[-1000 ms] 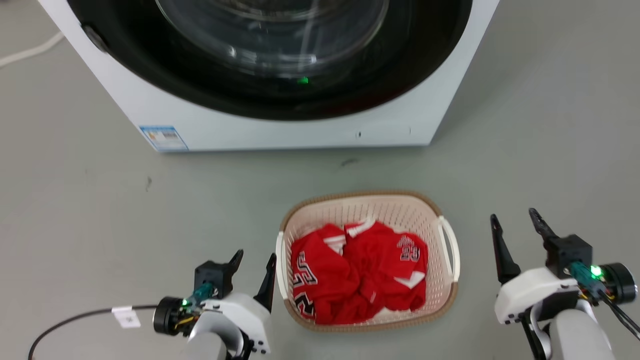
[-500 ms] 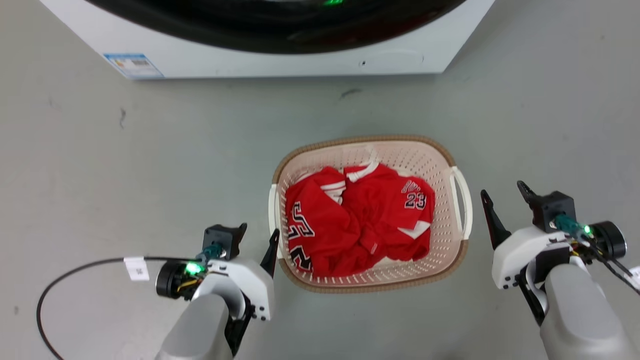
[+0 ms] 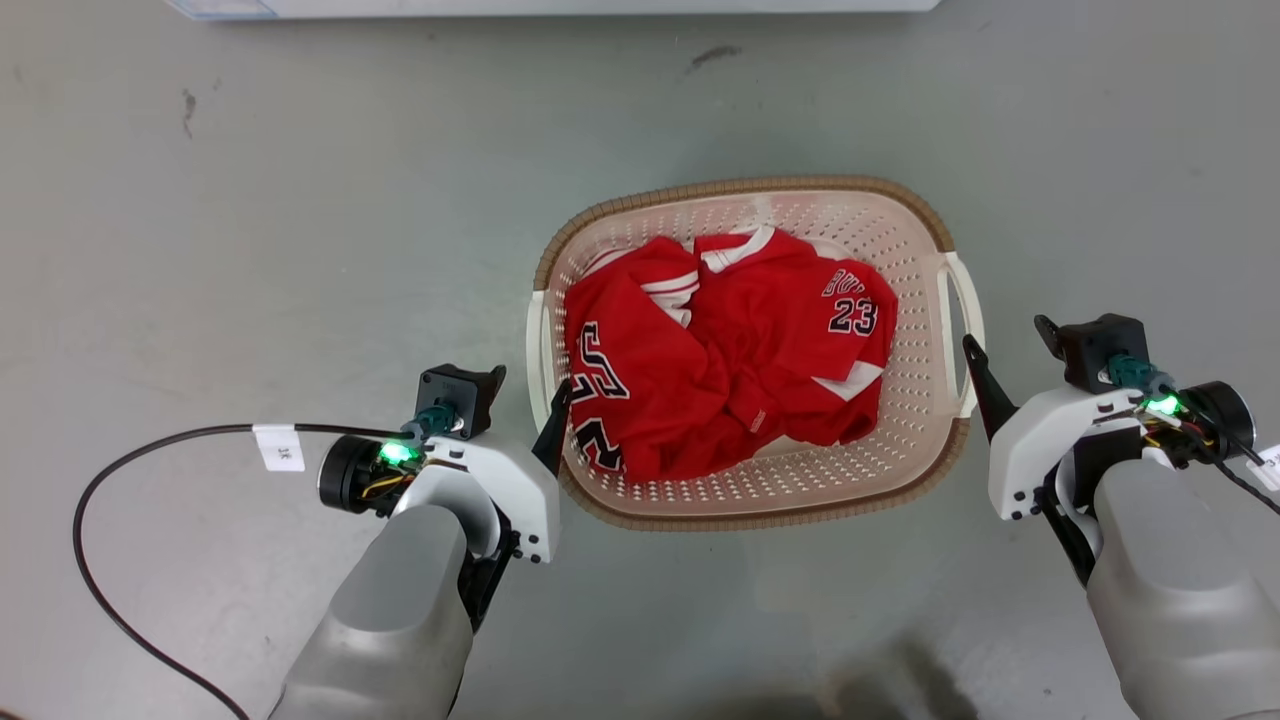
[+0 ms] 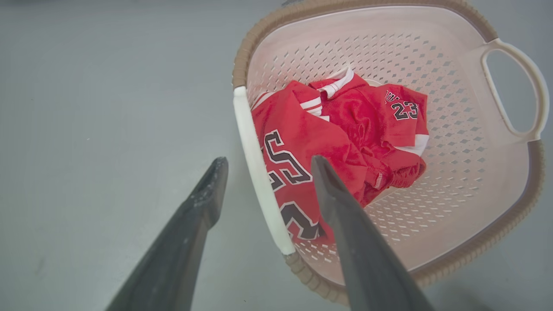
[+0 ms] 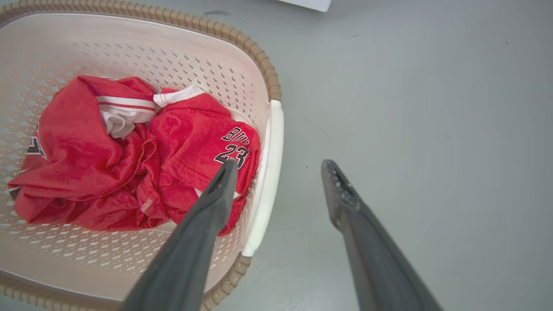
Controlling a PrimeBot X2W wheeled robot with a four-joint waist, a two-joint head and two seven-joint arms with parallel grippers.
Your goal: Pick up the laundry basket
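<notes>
The white handle (image 3: 540, 360) goes straight into the brown rim (image 3: 545, 274). So I expect the white handle to stay lined up with the basket when I lift.
The laundry basket (image 3: 740, 187) stands on the grey floor, cream and perforated with a brown rim, holding a crumpled red jersey (image 3: 720, 350). My left gripper (image 3: 525, 395) is open at its left side. In the left wrist view the left gripper (image 4: 268, 164) has one finger on each side of the white left handle (image 4: 259, 172), inner finger over the jersey (image 4: 302, 142). My right gripper (image 3: 1010, 345) is open at the right side. In the right wrist view the right gripper (image 5: 280, 166) straddles the white right handle (image 5: 268, 172) of the basket (image 5: 259, 56). Neither touches a handle.
The lower edge of a white washing machine (image 3: 550, 6) runs along the top of the head view. A black cable (image 3: 100, 470) with a white tag (image 3: 278, 447) loops over the floor by my left arm. Bare grey floor surrounds the basket.
The head camera has tipped down, so the washing machine has slid almost out of the top. Both open grippers have come in closer to the basket's side handles.
</notes>
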